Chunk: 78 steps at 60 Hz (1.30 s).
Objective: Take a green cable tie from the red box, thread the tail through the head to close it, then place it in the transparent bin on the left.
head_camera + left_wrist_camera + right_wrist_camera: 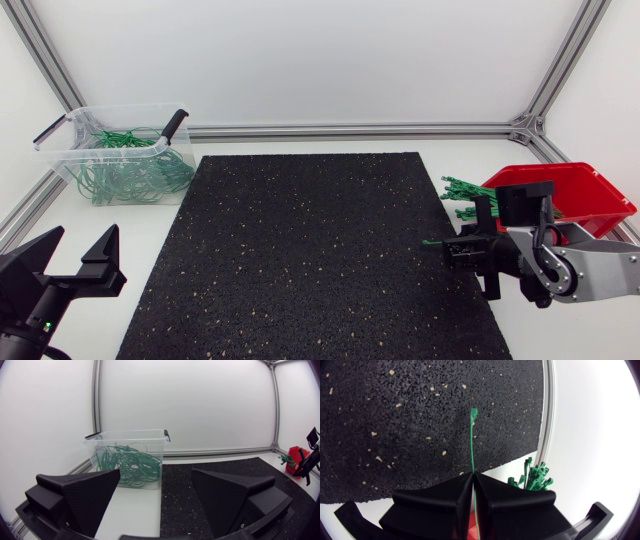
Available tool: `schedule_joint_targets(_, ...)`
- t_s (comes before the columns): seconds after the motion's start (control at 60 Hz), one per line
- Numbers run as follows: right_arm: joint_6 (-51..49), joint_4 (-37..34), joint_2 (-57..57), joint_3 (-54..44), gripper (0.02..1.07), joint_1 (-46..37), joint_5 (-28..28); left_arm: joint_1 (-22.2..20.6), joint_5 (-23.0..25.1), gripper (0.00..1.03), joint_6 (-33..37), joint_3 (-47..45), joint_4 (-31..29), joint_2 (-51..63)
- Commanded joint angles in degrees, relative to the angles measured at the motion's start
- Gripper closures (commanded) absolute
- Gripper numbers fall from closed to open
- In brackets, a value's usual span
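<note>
The green cable tie point(431, 242) will bend into a loop when the robot brings the tie's tail to the tie's head, because closed ties in the bin point(128, 178) have a smooth curve.
My right gripper point(462, 246) hangs over the mat's right edge, shut on a single green cable tie point(432, 242) whose end pokes out to the left. In the right wrist view the tie point(472, 440) runs straight ahead from between the closed fingers of the right gripper point(473, 478), over the mat. The red box point(585, 192) stands just behind the gripper, with a bundle of green ties point(460, 190) sticking out of its left side. The transparent bin point(66, 150) at the back left holds several closed green ties. My left gripper point(72, 266) is open and empty at the front left.
A black speckled mat point(300, 250) covers the middle of the table. The bin point(127, 455) stands ahead of my left gripper point(155, 497), a little to one side. The tie bundle point(532, 477) sticks out of the red box beside my right gripper.
</note>
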Motion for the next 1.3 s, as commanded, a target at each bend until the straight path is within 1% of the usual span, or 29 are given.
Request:
schedule_joint_targets(0.0, 0.55, -2.99, -3.14, 0.11, 1.01, 0.75, 0.21, -0.1, 0.01, 0.04, -0.66, -2.26, -1.64, 0.61)
schedule_joint_targets(0.083, 2.65, -8.61, -5.95, 1.69, 1.01, 1.54, 0.21, -0.1, 0.01, 0.04, -0.66, -2.26, -1.55, 0.7)
schedule_joint_targets(0.2, 5.38, -14.68, -10.61, 3.8, 1.01, 2.6, -0.23, -0.28, 0.01, 0.04, -0.66, -2.26, -1.55, 0.79)
schedule_joint_targets(0.4, 13.03, -28.65, -18.69, 10.48, 1.01, 4.88, -3.39, -0.81, 0.01, 0.04, -0.66, -2.26, -1.55, 0.79)
schedule_joint_targets(0.517, 16.89, -34.28, -22.74, 13.99, 1.01, 6.9, -4.98, -0.98, 0.01, 0.04, -0.66, -2.26, -1.55, 0.7)
schedule_joint_targets(0.683, 22.34, -44.03, -24.58, 20.32, 1.01, 9.28, -7.7, -0.98, 0.01, 0.04, -0.66, -2.26, -1.55, 0.79)
schedule_joint_targets(0.75, 26.38, -46.84, -24.32, 23.48, 1.01, 10.68, -8.32, -1.33, 0.01, 0.04, -0.75, -2.26, -1.64, 0.7)
schedule_joint_targets(0.8, 30.43, -51.33, -23.26, 27.0, 1.01, 11.91, -9.37, -1.86, 0.01, 0.04, -0.93, -2.17, -1.64, 0.79)
schedule_joint_targets(0.85, 31.66, -55.63, -22.56, 30.08, 1.01, 12.35, -11.83, -2.39, 0.01, 0.04, -0.84, -2.17, -1.64, 0.79)
schedule_joint_targets(0.917, 34.21, -59.5, -21.15, 33.94, 1.01, 12.35, -14.21, -2.83, 0.01, 0.04, -0.84, -2.26, -1.64, 0.79)
schedule_joint_targets(0.983, 36.67, -66.88, -17.29, 39.48, 1.01, 11.91, -19.83, -3.53, 0.01, 0.04, -0.84, -2.17, -1.64, 0.7)
schedule_joint_targets(1.05, 37.63, -70.93, -14.74, 42.2, 1.01, 11.12, -24.22, -3.79, 0.01, 0.04, -0.66, -2.17, -1.55, 0.09)
schedule_joint_targets(1.117, 38.51, -73.03, -12.72, 43.44, 1.01, 11.12, -27.39, -4.06, 0.01, 0.04, -0.57, -2.17, -1.64, -0.88)
schedule_joint_targets(1.25, 41.41, -72.77, -8.67, 44.49, 1.01, 9.98, -30.73, -4.67, 0.01, 0.04, -0.22, -2.17, -1.64, -1.67)
schedule_joint_targets(1.283, 42.12, -72.77, -7.88, 44.05, 1.01, 9.63, -32.49, -4.76, 0.01, 0.04, -0.14, -2.0, -1.55, -1.58)
